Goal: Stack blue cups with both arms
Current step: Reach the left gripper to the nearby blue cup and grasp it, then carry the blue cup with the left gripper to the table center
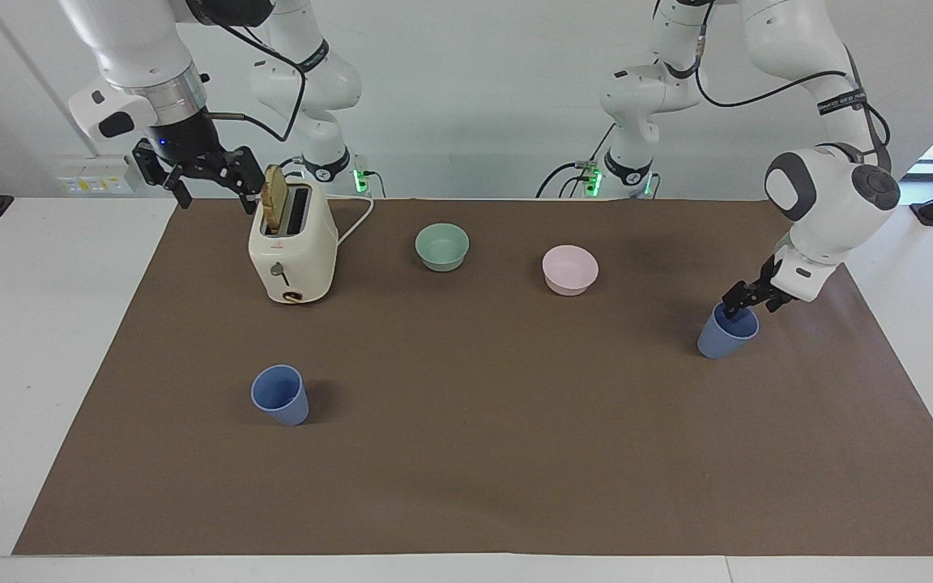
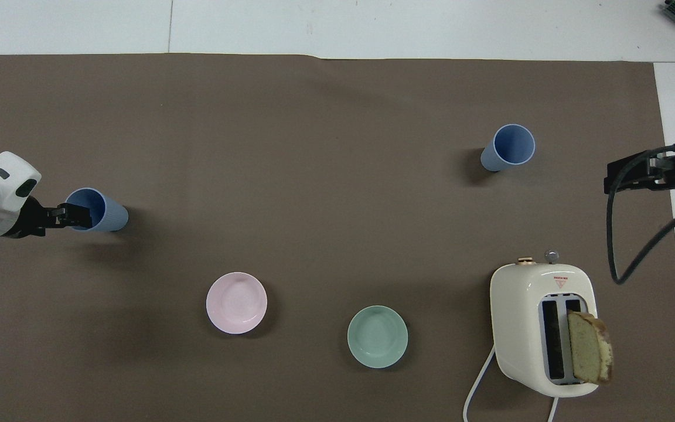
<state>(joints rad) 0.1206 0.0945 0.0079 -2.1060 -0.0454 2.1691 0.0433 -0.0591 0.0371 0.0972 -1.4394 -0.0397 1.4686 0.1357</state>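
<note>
One blue cup (image 2: 508, 147) will sink nearly to its rim when I lower it into the other, because the blue cups get narrower toward their base (image 2: 491, 162).
One blue cup (image 1: 722, 338) (image 2: 110, 214) stands upright toward the left arm's end of the table. My left gripper (image 1: 732, 311) (image 2: 77, 215) is open at its rim, reaching in at a slant from that end, with one fingertip dipped into the cup's mouth. The other blue cup (image 1: 282, 397) (image 2: 507, 149) stands upright toward the right arm's end, farther from the robots than the toaster, with nothing touching it. My right gripper (image 1: 219, 194) (image 2: 613, 176) hangs open and empty in the air beside the toaster's top, and that arm waits.
A cream toaster (image 1: 292, 251) (image 2: 539, 328) with a slice of bread sticking up stands near the right arm, its cord trailing toward the robots. A mint-green bowl (image 1: 442, 246) (image 2: 377, 336) and a pink bowl (image 1: 569, 270) (image 2: 237, 302) sit between the arms. A brown mat (image 1: 475, 453) covers the table.
</note>
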